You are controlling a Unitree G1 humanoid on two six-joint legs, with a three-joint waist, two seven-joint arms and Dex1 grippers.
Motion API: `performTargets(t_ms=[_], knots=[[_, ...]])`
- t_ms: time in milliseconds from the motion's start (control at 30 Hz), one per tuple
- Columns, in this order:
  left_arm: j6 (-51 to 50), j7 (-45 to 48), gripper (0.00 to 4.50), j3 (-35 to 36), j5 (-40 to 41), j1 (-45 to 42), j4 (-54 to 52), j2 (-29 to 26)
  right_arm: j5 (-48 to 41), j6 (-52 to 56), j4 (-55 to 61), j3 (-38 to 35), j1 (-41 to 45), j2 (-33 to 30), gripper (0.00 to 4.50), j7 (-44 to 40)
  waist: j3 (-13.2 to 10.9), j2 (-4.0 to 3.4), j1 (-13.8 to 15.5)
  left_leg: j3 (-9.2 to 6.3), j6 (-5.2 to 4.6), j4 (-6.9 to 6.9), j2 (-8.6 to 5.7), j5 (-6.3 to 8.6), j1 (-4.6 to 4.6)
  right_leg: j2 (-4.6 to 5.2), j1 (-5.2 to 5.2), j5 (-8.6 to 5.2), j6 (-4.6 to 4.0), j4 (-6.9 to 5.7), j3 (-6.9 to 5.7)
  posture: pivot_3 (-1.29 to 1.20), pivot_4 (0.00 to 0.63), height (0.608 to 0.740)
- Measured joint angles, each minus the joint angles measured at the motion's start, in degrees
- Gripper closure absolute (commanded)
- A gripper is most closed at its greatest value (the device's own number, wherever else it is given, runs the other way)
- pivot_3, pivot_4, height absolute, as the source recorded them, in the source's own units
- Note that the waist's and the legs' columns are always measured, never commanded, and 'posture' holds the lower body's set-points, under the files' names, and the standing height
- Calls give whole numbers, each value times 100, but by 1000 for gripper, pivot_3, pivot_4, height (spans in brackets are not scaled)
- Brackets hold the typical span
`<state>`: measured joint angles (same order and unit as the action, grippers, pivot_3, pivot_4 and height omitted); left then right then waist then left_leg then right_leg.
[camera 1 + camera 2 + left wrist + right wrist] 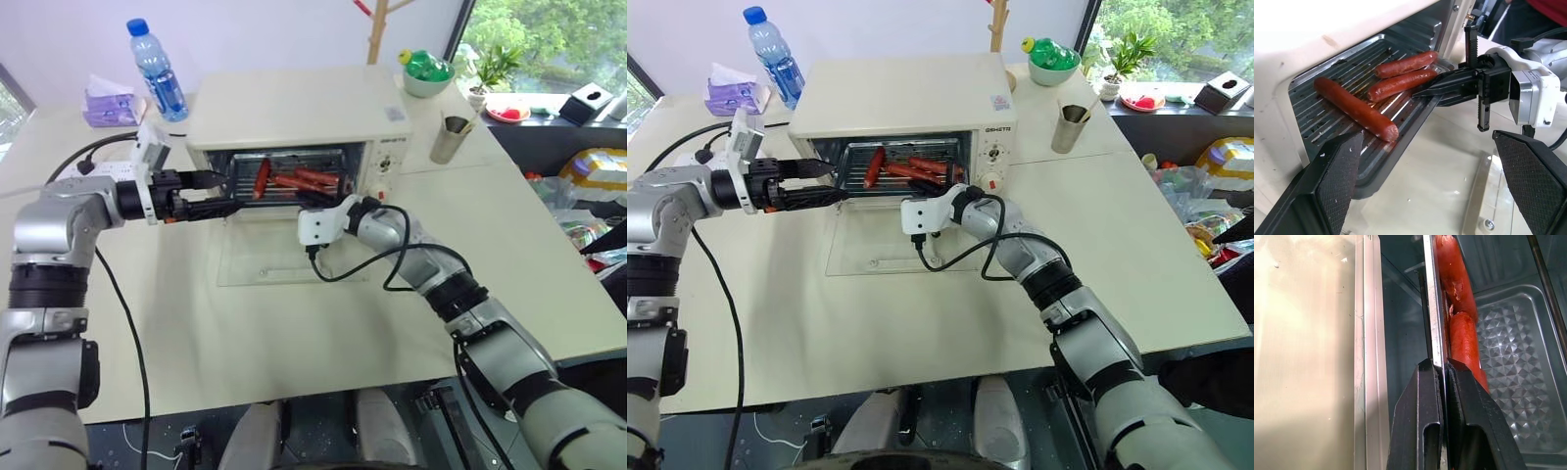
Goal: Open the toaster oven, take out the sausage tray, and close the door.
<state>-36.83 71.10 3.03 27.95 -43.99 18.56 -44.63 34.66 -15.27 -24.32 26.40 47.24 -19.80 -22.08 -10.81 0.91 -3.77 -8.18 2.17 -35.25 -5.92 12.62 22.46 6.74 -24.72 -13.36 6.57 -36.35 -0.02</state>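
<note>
The sausages [299, 182] rest on the tray's ridged bottom [1326, 128] within the tray's rim, so I expect them to travel along together when I carry the tray by its corner.
The cream toaster oven [294, 108] stands at the back of the table with its glass door [260, 259] folded down flat. The silver sausage tray [1337, 83] sticks partly out of the opening and holds three red sausages [1354, 107]. My right gripper [1444, 367] is shut on the tray's front rim near its right end, and its black fingers [1449, 83] are seen from the side in the left wrist view. My left gripper [223, 193] is open at the tray's left front corner. I cannot tell whether it touches the tray.
A water bottle [157, 70] and a purple tissue pack [108, 106] sit behind the oven's left side. A metal cup [451, 137] and a green bowl [427, 73] stand to its right. A power strip [98, 168] and black cables lie near my left arm.
</note>
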Motion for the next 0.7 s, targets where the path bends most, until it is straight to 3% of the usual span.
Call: performTargets(t_ms=[700], knots=[[23,208,0,-23,-177,-186,212,31,-454,-72,2597,-495,-1748,-1065,4466,-700,-2,4,271,6,-22,-9,-5,13,3,3,6,1,2,4,-2,0,150,739]])
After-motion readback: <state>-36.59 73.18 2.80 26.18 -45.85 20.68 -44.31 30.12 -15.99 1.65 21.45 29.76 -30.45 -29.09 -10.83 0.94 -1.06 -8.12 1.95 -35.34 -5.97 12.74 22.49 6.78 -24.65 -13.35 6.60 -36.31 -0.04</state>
